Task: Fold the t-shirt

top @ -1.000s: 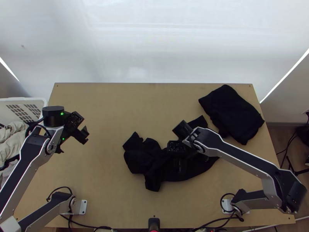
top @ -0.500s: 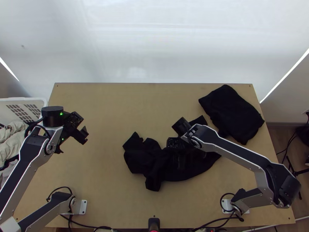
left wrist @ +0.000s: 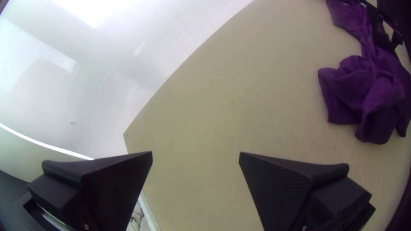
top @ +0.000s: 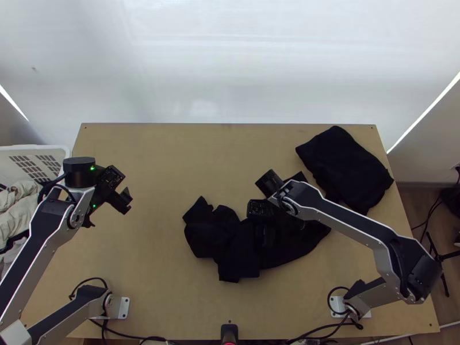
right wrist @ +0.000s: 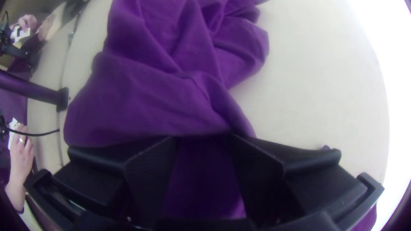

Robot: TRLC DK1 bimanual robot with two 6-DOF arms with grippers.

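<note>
Loose folds (right wrist: 188, 75) overlap along the bunched t-shirt (top: 244, 244). The t-shirt will stretch out into a long trailing piece when I pull its edge.
The t-shirt (top: 207, 236) lies bunched on the table, black from above; the left wrist view shows its crumpled cloth (left wrist: 381, 94) as purple. Over its right part is my right gripper (top: 264, 236), partly hidden by its own mount. In the right wrist view, the right gripper (right wrist: 203, 139) is open, with t-shirt cloth (right wrist: 141, 102) in front of and between its spread fingers. Well off to the left of the shirt, my left gripper (top: 109, 208) stands over the table; the left wrist view has the left gripper (left wrist: 195, 153) open above bare wood.
A dark folded cloth (top: 345, 169) lies at the table's back right, close to the shirt's far end. A white basket (top: 49, 150) with light and dark cloths stands beyond the left edge. Bare table (top: 190, 161) stretches behind the shirt.
The right gripper has shifted slightly away from the near edge, and the shirt's front flap has widened toward the right beneath it. The left arm has stayed in place.
</note>
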